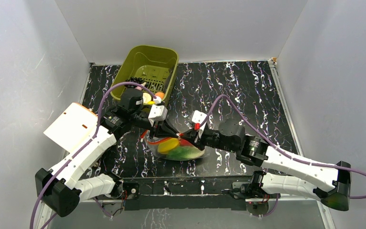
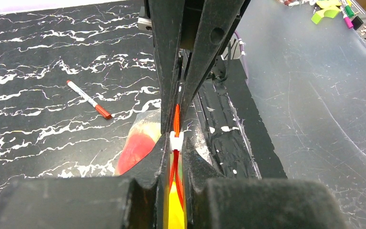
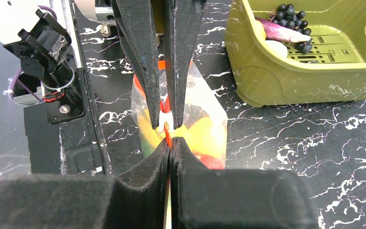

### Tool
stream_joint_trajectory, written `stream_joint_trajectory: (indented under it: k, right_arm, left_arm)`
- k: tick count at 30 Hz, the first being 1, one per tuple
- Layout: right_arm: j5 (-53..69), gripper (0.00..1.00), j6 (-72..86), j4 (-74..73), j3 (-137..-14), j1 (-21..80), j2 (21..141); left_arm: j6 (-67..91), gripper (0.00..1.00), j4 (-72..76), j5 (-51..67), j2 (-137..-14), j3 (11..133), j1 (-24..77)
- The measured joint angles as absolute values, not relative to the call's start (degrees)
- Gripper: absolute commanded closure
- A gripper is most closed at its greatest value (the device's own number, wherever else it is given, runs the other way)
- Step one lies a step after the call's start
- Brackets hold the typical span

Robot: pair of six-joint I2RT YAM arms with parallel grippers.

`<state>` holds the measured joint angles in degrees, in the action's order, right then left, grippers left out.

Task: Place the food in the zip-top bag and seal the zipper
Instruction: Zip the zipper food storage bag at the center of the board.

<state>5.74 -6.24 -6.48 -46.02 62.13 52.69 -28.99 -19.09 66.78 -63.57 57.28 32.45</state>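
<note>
The zipper is held by my right gripper right beside the white slider in my left gripper, so I should keep the slider held and pull the zipper through it with my right gripper next.
The clear zip-top bag lies near the table's front edge between my two arms. Food shows through it: a yellow piece, a green one and a red one. My left gripper is shut on the red-orange zipper right at its small white slider. Facing it from the other side, my right gripper is shut on the same zipper. The two sets of fingertips almost touch. In the top view the left gripper and the right gripper meet over the bag's mouth.
An olive-green bin stands at the back left, holding dark grapes and a purple-white piece. A red-and-white pen lies on the black marbled table. Grey walls close in three sides.
</note>
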Motion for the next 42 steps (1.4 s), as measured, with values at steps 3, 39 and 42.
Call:
stream_joint_trajectory:
  k: [3,39,42]
  right_arm:
    - [5.5,1.00,-6.2,-6.7,-46.0,62.1,52.0]
    - [7.2,1.00,-5.5,-5.7,-46.1,62.1,55.1]
    - [6.7,1.00,-5.4,-5.8,-46.1,62.1,54.9]
  left_arm:
    - [-28.9,1.00,-19.3,66.7,-63.5,57.3,32.4]
    - [-25.9,1.00,-18.1,63.8,-61.7,54.8,32.6]
    - [-25.9,1.00,-18.0,63.8,-61.6,54.8,32.6]
